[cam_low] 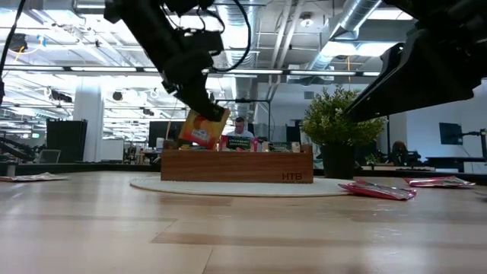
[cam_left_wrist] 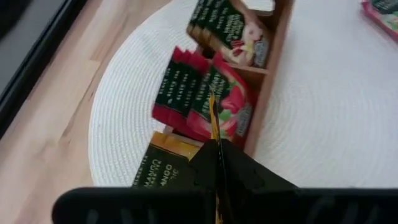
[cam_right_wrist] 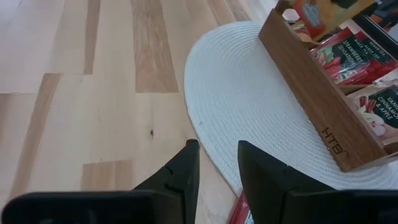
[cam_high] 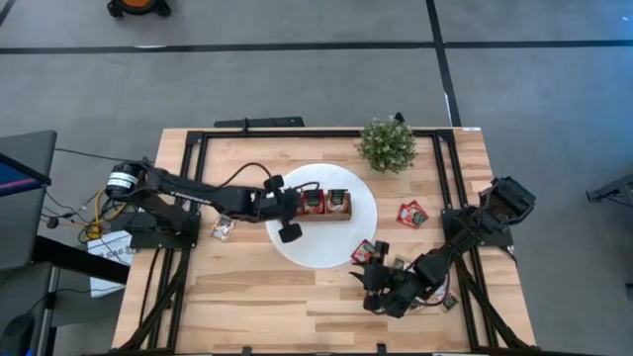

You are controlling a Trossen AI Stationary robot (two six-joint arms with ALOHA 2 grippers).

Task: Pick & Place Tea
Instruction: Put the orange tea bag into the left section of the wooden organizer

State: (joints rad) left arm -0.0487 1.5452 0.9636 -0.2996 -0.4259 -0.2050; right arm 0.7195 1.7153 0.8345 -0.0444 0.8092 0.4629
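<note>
The yellow-orange sachet (cam_low: 203, 130) slants just above the box's rim. Next, my left gripper lets go of it, closes its fingers and pushes the sachet down into the box's end section (cam_right_wrist: 301, 30).
A narrow wooden box (cam_high: 341, 218) stands on the white disc (cam_high: 326, 245) with red and beige tea sachets (cam_left_wrist: 205, 99) upright in its compartments. My left gripper (cam_high: 297, 206) is over the box's left end, shut on a yellow-orange sachet (cam_low: 202, 131). Loose red sachets (cam_high: 412, 213) lie flat on the table right of the disc, another (cam_high: 364, 251) at the disc's near-right edge, and a beige one (cam_high: 223, 229) left of it. My right gripper (cam_right_wrist: 217, 163) is open above the table by the disc's near-right edge, over a red sachet (cam_right_wrist: 239, 208). My left gripper pinches the yellow-orange sachet by its upper edge (cam_left_wrist: 213, 124) between its two fingers (cam_low: 215, 109), slanting down from the table's left. The sachet hangs tilted below the fingers, its lower edge (cam_low: 196, 144) about level with the box's rim; I cannot tell whether it touches the box.
A small green plant in a pot (cam_high: 388, 144) stands at the table's far edge, right of the disc. Black rails (cam_high: 198, 178) run along the table's left, right and far sides. Bare wood (cam_high: 257, 297) lies near the table's near-left edge.
</note>
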